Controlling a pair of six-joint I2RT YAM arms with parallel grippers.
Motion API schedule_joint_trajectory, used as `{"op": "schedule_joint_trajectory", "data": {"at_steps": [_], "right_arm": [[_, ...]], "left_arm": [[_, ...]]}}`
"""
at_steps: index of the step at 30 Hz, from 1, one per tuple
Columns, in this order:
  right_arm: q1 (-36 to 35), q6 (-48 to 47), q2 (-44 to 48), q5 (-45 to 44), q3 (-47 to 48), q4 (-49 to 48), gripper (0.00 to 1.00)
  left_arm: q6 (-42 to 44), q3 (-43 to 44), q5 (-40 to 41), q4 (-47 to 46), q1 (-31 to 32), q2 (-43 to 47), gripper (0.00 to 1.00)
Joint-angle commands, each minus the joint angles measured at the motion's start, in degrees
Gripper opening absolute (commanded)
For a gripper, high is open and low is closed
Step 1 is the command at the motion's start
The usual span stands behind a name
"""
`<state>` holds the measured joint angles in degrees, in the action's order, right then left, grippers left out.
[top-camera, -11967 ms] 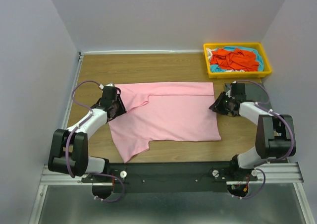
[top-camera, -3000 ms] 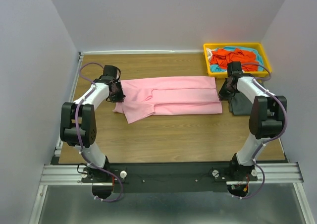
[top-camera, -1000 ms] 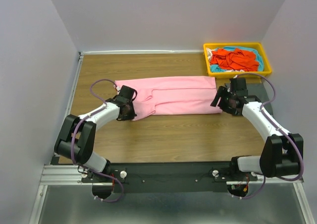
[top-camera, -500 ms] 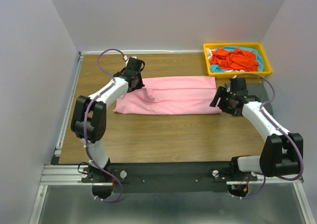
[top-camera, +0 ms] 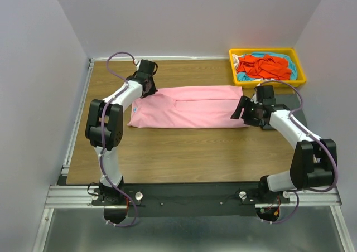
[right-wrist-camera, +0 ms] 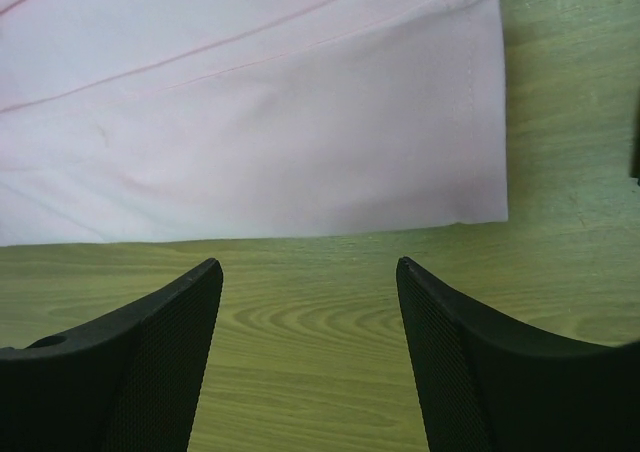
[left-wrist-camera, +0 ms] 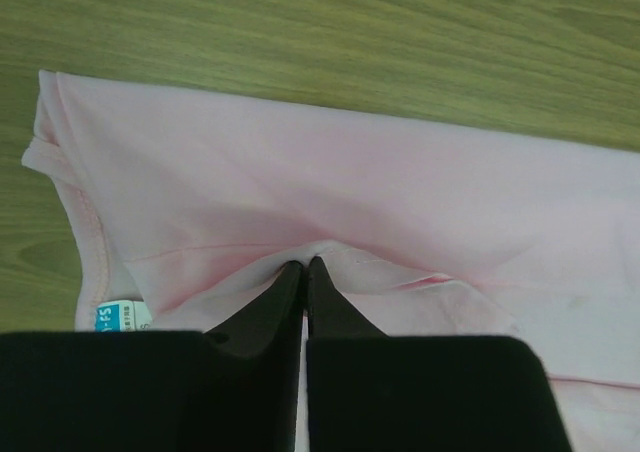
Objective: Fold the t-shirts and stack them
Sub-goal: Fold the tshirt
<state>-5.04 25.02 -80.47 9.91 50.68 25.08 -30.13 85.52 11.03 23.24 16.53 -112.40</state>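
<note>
The light pink t-shirt lies crosswise with its neck label far from the dark grey t-shirt, so the robot's right gripper should first swing the pink hem toward the front.
The light pink t-shirt lies folded in a long strip across the middle of the table. My left gripper is at its far left corner, shut on a pinch of pink fabric; the neck label shows beside it. My right gripper is open and empty, low at the near edge of the shirt's right end. The dark grey t-shirt lies folded at the right, partly hidden by my right arm. The orange-red t-shirt and the turquoise t-shirt lie crumpled in the tray.
The yellow plastic tray stands at the back right corner. Grey walls close the table at the back and both sides. Bare wood lies in front of the pink shirt.
My left gripper has swung from the shirt's near left edge to its far left corner, carrying the sleeve flap over, so the strip's left end is tidier. My right gripper has shifted slightly left.
</note>
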Motion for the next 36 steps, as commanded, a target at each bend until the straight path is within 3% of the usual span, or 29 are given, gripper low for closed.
{"op": "schedule_joint_trajectory", "data": {"at_steps": [1,2,4,6,10,16,20,22,27,30,36], "right_arm": [[-0.24,0.03,-2.06,2.13,2.06,-2.49,0.77],[-0.15,0.56,-2.67,1.35,2.32,-2.67,0.77],[-0.15,1.09,-2.94,0.38,2.50,-3.02,0.77],[-0.24,1.70,-3.29,-1.46,2.24,-3.55,0.76],[-0.06,2.32,-3.64,-3.41,1.62,-4.77,0.76],[0.64,6.18,-4.87,-0.34,-0.05,-10.13,0.76],[1.17,8.64,-7.24,3.00,-1.19,-15.39,0.71],[1.43,9.79,-8.21,5.37,-1.72,-17.07,0.71],[2.83,10.40,-10.41,6.17,-3.56,-20.59,0.68],[4.59,9.79,-10.85,5.56,-5.84,-21.30,0.68],[8.81,8.82,-10.94,4.33,-11.30,-22.44,0.68]], "left_arm": [[-0.19,0.09,-0.92,-2.23,-0.63,-0.37,0.15],[-0.28,-0.34,-1.18,-2.33,-0.89,0.33,0.32],[-0.63,-1.22,-1.53,-2.76,-1.24,1.56,0.49],[-1.42,-3.58,-2.23,-3.55,-2.29,4.80,0.58],[-2.56,-10.79,-3.73,-5.48,-4.93,12.98,0.59],[-3.18,-25.03,-8.03,-7.60,-8.18,24.76,0.47],[-4.58,-32.07,-14.16,-11.98,-9.76,27.67,0.20],[-4.67,-33.66,-15.94,-13.22,-9.85,27.06,0.14],[-5.99,-36.73,-18.49,-16.12,-13.10,22.59,0.12],[-6.08,-39.36,-20.25,-16.74,-16.00,20.04,0.01],[-6.26,-43.77,-19.38,-18.50,-19.69,18.62,0.00]]}}
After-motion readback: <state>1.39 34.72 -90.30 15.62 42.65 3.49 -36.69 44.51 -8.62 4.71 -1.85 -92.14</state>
